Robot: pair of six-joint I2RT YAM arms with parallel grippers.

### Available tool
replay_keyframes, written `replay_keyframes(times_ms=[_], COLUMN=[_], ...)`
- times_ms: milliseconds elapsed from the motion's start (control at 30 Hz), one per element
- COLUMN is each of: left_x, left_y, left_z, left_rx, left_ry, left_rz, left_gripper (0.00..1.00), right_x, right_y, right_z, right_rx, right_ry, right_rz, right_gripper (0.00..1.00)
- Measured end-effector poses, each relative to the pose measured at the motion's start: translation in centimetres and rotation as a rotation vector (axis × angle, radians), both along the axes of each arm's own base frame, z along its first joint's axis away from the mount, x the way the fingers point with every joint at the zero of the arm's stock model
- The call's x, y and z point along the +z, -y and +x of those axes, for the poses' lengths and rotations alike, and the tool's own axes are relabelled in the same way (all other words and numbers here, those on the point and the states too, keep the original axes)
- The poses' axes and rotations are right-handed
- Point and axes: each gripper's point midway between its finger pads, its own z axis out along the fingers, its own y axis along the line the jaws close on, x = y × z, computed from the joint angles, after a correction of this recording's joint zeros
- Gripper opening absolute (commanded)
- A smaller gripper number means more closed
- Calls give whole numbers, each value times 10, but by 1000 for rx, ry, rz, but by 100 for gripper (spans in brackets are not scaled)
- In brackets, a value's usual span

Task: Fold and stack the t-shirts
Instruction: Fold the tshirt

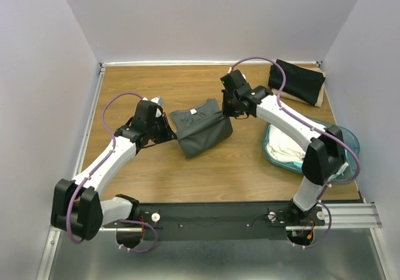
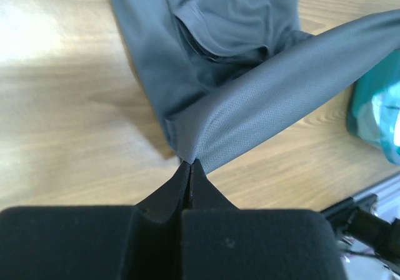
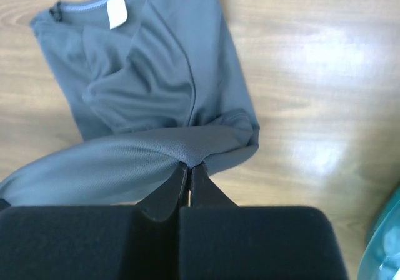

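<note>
Next, I pull the dark grey t-shirt's lifted edge (image 1: 201, 126) level toward the rail (image 1: 203, 204) with my left gripper and my right gripper before folding, because the edge runs at a slant across the t-shirt's body.
The dark grey t-shirt (image 1: 200, 130) lies partly folded in the middle of the table, collar and white tag toward the back. My left gripper (image 1: 165, 129) is shut on its left edge; in the left wrist view (image 2: 190, 161) the cloth (image 2: 250, 117) is stretched taut from the tips. My right gripper (image 1: 228, 110) is shut on the right edge; in the right wrist view (image 3: 190, 164) a lifted fold (image 3: 125, 161) runs left from the tips. A folded black t-shirt (image 1: 297, 80) lies at the back right. White t-shirts (image 1: 289, 147) sit in the tub.
A translucent teal plastic tub (image 1: 350, 144) stands at the right, under the right arm; its edge also shows in the left wrist view (image 2: 375, 114). A folded beige t-shirt (image 1: 320, 96) lies under the black shirt. White walls enclose the table; a metal rail (image 1: 250, 217) runs along the near edge.
</note>
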Motion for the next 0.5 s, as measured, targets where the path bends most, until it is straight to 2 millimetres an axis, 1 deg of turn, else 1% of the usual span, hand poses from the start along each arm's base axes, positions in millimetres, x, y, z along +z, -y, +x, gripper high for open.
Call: replay_keyframes(times_ms=[133,267,367,400,500], left_x=[-4,-2,-2,-4,-7], left_y=[-7,-13,-12,-12,-11], left_z=[18,40,52,57,65], left_rx=[12,22,6,2,-14], left_ry=[10,35,48,47,45], left_rz=[20,21,18,16,12], left_gripper=[0,0,0,0,0], right_x=[-4,-7,-3,-3,-1], right_y=[-5,-8,-9,-9,-9], right_z=[20,38,51,58,72], right_rx=[7,14,17,15,13], right_ry=[17,29,46,55,70], right_rz=[-31,-51,-58,-60,-64], right_gripper=[1,0,0,0,0])
